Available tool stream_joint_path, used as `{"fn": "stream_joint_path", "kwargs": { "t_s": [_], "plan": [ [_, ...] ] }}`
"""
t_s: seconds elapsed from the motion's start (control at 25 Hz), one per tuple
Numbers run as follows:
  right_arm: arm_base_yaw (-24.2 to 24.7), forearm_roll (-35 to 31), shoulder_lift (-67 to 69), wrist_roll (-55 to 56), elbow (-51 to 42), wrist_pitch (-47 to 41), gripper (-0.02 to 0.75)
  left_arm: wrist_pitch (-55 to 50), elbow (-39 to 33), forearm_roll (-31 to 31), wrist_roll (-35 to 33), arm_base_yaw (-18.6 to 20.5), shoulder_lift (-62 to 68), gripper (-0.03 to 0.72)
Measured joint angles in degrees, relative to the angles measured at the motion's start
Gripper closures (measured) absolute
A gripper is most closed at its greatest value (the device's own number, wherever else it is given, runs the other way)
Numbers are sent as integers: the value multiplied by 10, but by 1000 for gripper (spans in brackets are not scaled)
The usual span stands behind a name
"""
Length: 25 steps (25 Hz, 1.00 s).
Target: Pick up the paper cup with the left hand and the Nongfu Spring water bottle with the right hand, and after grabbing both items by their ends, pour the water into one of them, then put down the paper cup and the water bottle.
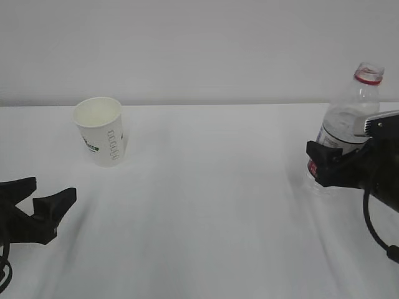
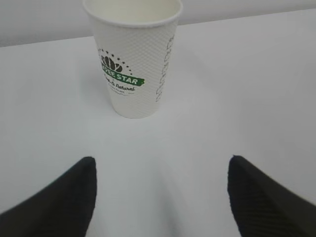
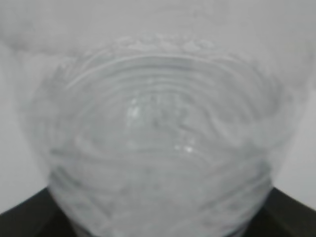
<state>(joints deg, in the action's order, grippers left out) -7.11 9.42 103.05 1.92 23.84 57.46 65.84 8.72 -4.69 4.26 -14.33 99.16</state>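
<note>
My gripper needs to tip the bottle (image 1: 343, 128) steeply, and the water should run in a thin stream only then, because the bottle's upper part looks clear below its open neck (image 1: 361, 93).
The paper cup (image 1: 101, 132) stands upright at the back left, white with a green coffee logo (image 2: 133, 59). My left gripper (image 1: 55, 189) is low over the table in front of it and a little to the left. It is open (image 2: 163, 160), with only bare table between the fingers, and is apart from the cup. At the far right stands the Nongfu Spring water bottle (image 1: 352, 112), upright, uncapped, with a red neck ring. My right gripper (image 1: 324, 159) is shut on its lower body at label height. The ribbed body (image 3: 158, 138) fills the right wrist view between the fingers. I cannot make out the water.
The white table (image 1: 212, 205) runs back to a pale wall. Its far edge lies just behind the cup and bottle. A black cable (image 1: 374, 230) hangs from the right arm near the right border.
</note>
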Motion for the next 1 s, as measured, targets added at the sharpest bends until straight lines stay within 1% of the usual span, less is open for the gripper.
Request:
{"fn": "stream_joint_path", "kwargs": {
  "t_s": [0.24, 0.44, 0.72, 0.8, 0.92, 1.0],
  "plan": [
    [0, 5, -70, -1, -1, -62, 206, 0, 0, 0, 0, 0, 0, 96],
    [0, 27, -123, -1, -2, -106, 206, 0, 0, 0, 0, 0, 0, 96],
    [0, 35, -157, -1, -5, -137, 207, 0, 0, 0, 0, 0, 0, 95],
    [0, 36, -157, -2, -5, -142, 207, 0, 5, -4, 0, 0, 2, 78],
    [0, 37, -158, -2, -5, -149, 207, 0, 24, -16, 0, 0, 17, 20],
    [0, 43, -158, -2, -5, -149, 207, 0, 40, -19, 0, 0, 33, 4]
  ]
}}
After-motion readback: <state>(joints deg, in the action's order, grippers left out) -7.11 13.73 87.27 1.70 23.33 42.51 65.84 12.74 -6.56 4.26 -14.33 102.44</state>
